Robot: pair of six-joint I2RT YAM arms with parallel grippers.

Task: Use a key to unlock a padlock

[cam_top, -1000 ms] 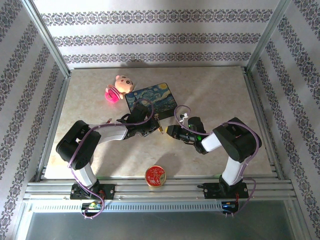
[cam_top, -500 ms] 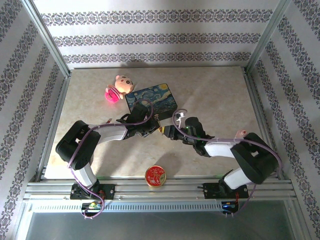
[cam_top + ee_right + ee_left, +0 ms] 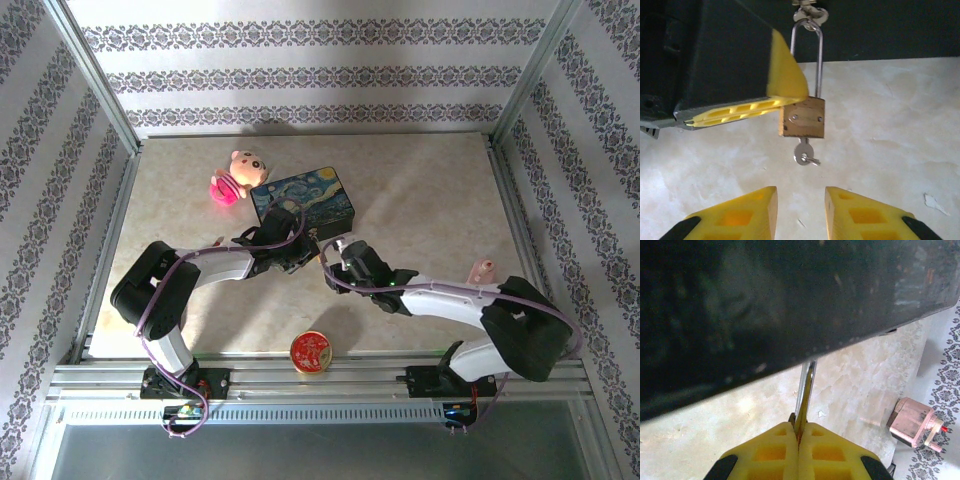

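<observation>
My left gripper should move left and a little outward and steady the box (image 3: pixel 264 198), because it crowds the padlock body (image 3: pixel 808 121). My right gripper should meanwhile take the brass body above the key.
The small brass padlock (image 3: pixel 802 117) hangs by its thin silvery shackle (image 3: pixel 818 60) from a clasp on the dark box side. A small silver key (image 3: pixel 804 152) sticks out of its keyhole, pointing down. My left gripper (image 3: pixel 799 427) is shut on the padlock shackle, and its yellow fingers (image 3: pixel 740 114) pinch the shackle from the left. The right gripper (image 3: pixel 800 197) is open just short of the key, its two fingers on either side of it and not touching it. From above, the left gripper (image 3: pixel 308 255) and right gripper (image 3: pixel 335 262) meet in front of the painted box (image 3: pixel 302 198).
A pink plush toy (image 3: pixel 232 177) lies behind the box at the left. The round red-gold tin (image 3: pixel 311 352) sits near the front rail. A small pink cranked object (image 3: pixel 484 267) lies on the table to the right, also seen from the left wrist (image 3: pixel 912 420).
The right arm has stretched out low over the table and its gripper has edged left toward the padlock. The left arm has held still.
</observation>
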